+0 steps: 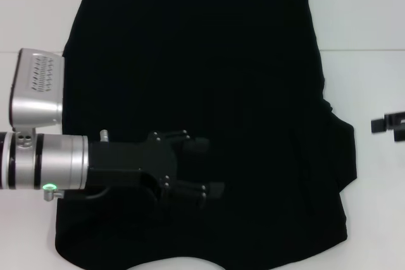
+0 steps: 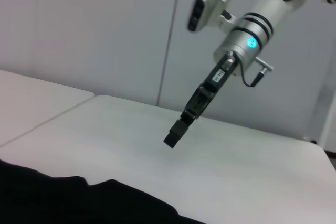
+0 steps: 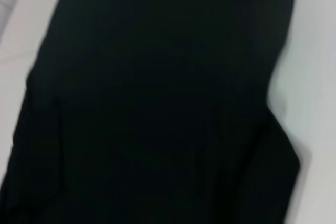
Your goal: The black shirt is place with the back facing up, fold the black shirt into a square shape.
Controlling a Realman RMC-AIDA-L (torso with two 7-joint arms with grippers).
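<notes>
Next, my right gripper pulls the sleeve's outer edge away from the shirt before folding, because the sleeve near my right gripper lies bunched against the shirt's side.
The black shirt lies spread flat on the white table and fills most of the head view. One sleeve sticks out at its right side. My left gripper reaches in from the left and hovers over the shirt's near middle, open, with nothing between its fingers. My right gripper sits off the shirt at the right edge of the head view. It also shows in the left wrist view as the right gripper, held above bare table. The shirt fills the right wrist view, and the shirt's edge shows in the left wrist view.
Bare white table lies to the right of the shirt and along its left side. A seam line crosses the table at the far right. A pale wall stands behind the table.
</notes>
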